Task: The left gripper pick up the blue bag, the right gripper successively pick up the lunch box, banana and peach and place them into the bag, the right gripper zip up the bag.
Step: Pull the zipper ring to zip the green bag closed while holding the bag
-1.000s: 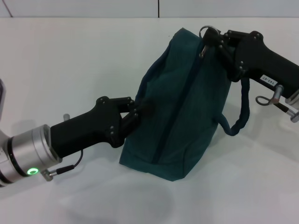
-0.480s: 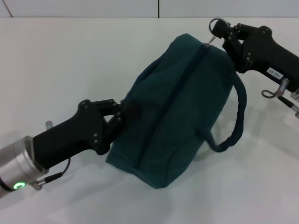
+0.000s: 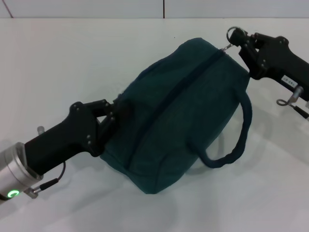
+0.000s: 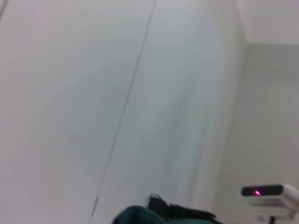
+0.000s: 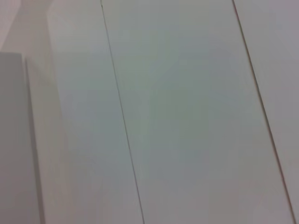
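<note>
My left gripper is holding the bag's end (image 3: 120,126) farthest from the ring pull, so next my right gripper moves back gently while my left gripper goes to the back edge (image 3: 185,48).
The blue bag (image 3: 178,111) lies tilted on the white table, its zipper line closed along the top and one loop handle (image 3: 236,140) hanging off its right side. My left gripper (image 3: 112,116) is shut on the bag's left end. At the upper right, my right gripper (image 3: 240,41) is shut on the zipper's metal ring pull (image 3: 234,34) at the bag's far corner. A sliver of the bag (image 4: 140,215) shows in the left wrist view. The lunch box, banana and peach are out of view.
The white table (image 3: 72,58) spreads all around the bag. A wall seam (image 3: 163,8) runs along the back. The right wrist view shows only pale panels. A small white device with a pink light (image 4: 268,191) shows in the left wrist view.
The bag has swung and tilted toward the left and lower. My right gripper has pulled the ring pull farther right, and my left gripper has drawn back toward the lower left with the bag's end.
</note>
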{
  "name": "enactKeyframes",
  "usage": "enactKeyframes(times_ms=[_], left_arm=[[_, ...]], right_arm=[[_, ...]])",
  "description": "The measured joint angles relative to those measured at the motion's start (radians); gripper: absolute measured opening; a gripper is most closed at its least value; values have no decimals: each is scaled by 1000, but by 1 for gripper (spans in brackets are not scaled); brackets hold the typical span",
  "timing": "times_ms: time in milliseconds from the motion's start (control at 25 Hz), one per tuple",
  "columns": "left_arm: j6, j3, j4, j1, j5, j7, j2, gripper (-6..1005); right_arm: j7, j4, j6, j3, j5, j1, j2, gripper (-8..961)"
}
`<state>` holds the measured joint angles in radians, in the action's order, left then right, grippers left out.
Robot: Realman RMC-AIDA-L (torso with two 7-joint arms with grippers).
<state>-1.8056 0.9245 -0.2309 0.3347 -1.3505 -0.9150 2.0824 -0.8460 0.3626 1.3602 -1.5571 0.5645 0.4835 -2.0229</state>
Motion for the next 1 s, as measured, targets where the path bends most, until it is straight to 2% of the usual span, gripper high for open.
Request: enactKeyframes(times_ms=[240, 800, 1000], left_arm=[[4, -5, 1, -5, 18, -1, -4, 58], [13, -6, 1, 5, 31, -7, -3, 58], [30, -6, -3, 8, 34, -23, 0, 58]], right_arm=[[2, -22, -7, 20, -5, -35, 3, 37], [2, -94, -123, -6, 2, -28, -2, 39], [-7, -95, -108, -14, 3, -28, -2, 40]])
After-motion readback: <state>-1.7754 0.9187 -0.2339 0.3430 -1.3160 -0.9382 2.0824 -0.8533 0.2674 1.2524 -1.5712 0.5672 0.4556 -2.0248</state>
